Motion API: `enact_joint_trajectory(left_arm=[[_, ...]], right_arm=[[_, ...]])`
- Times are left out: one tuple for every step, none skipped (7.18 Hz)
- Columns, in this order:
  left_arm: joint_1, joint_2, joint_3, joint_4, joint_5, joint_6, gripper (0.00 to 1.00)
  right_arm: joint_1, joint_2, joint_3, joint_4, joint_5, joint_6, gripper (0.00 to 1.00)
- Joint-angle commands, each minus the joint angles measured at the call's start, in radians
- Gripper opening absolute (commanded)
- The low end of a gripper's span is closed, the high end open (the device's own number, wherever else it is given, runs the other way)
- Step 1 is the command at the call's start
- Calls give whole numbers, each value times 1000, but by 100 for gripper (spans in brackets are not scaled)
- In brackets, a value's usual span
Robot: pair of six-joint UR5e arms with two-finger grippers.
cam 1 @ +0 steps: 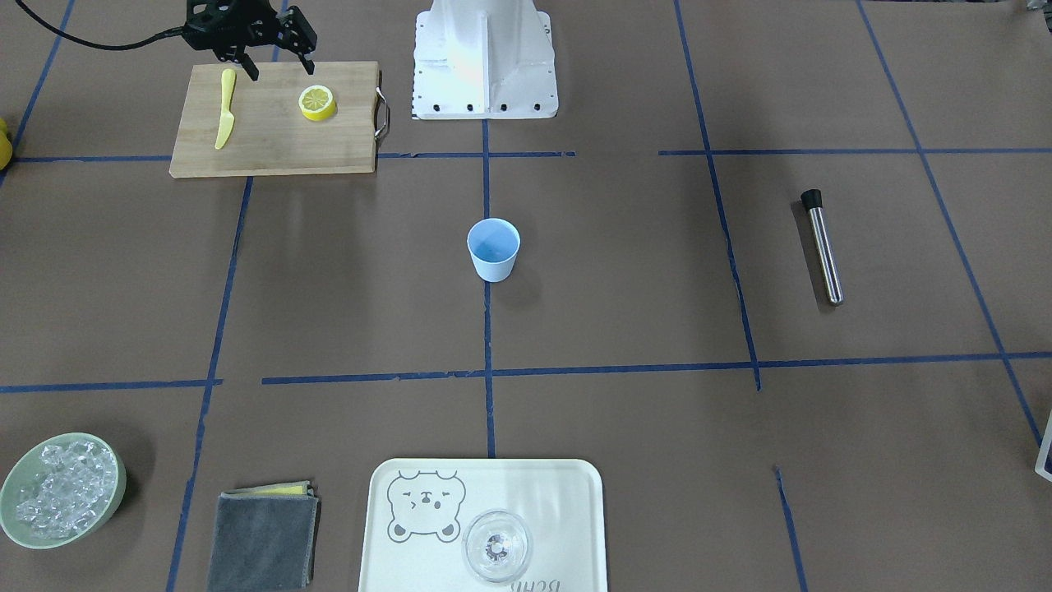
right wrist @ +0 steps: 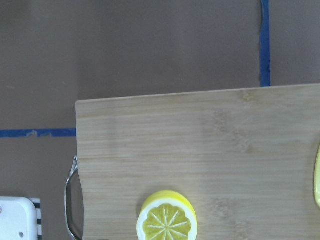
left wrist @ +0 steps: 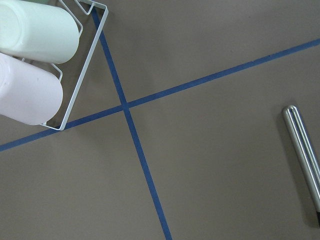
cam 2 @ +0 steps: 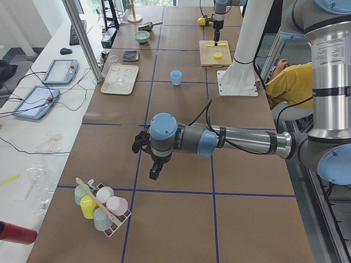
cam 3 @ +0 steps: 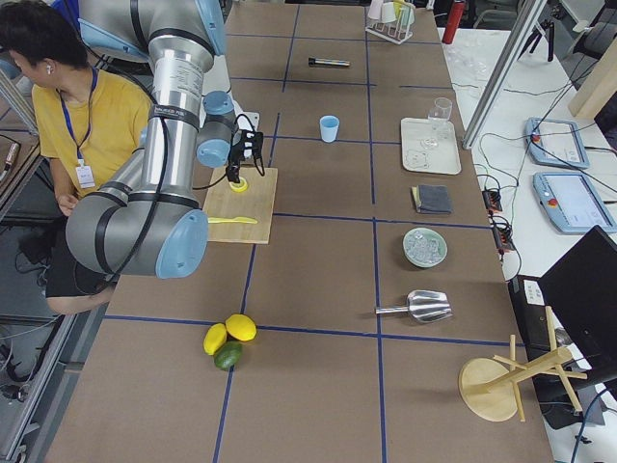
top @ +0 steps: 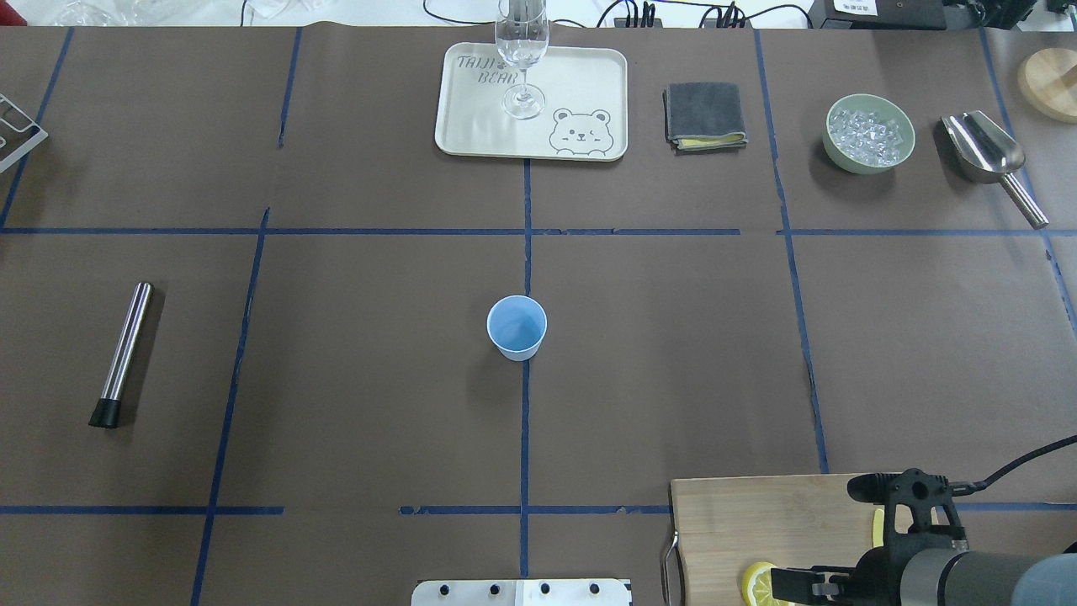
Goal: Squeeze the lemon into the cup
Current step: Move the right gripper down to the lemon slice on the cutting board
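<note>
The lemon's thick (cam 1: 316, 103), straight yellow side (cam 1: 320, 117) hints at stacked slices, so the lemon will come apart and leave one slice behind when I pick it up.
The lemon (cam 1: 316, 103), a chunky yellow half with its cut face up, lies on a wooden cutting board (cam 1: 271, 144) near the robot's base. It also shows in the right wrist view (right wrist: 167, 220) and the overhead view (top: 760, 585). My right gripper (cam 1: 277, 67) is open and empty, hovering over the board's robot-side edge, between the lemon and a yellow knife (cam 1: 224, 107). The light-blue cup (cam 1: 493, 251) stands upright and empty at the table's middle (top: 517, 328). My left gripper (cam 2: 154, 171) hangs over bare table at the far left end. It is open.
A steel rod (cam 1: 822, 247) lies on the robot's left side. A tray (cam 1: 559, 493) with a clear glass (cam 1: 496, 545), a grey cloth (cam 1: 263, 538) and a green bowl of ice (cam 1: 122, 485) line the far edge. A wire rack of cups (cam 2: 101, 205) stands near my left gripper.
</note>
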Motion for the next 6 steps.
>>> enact_joint_trajectory(left_arm=[[1, 1, 2, -2, 0, 3, 100], [-1, 1, -4, -2, 0, -2, 100], [-1, 1, -2, -2, 0, -2, 100], [-1, 1, 1, -2, 0, 1, 100], [-1, 1, -1, -2, 0, 0, 100], [-1, 1, -2, -2, 0, 0, 100]], right_arm=[[-56, 110, -62, -112, -43, 69, 100], [-54, 153, -109, -116, -43, 72, 100], [-51, 165, -121, -116, -39, 72, 100], [-51, 164, -129, -117, -37, 72, 100], [-50, 166, -135, -116, -35, 72, 100], [-51, 166, -152, -116, -35, 72, 99]])
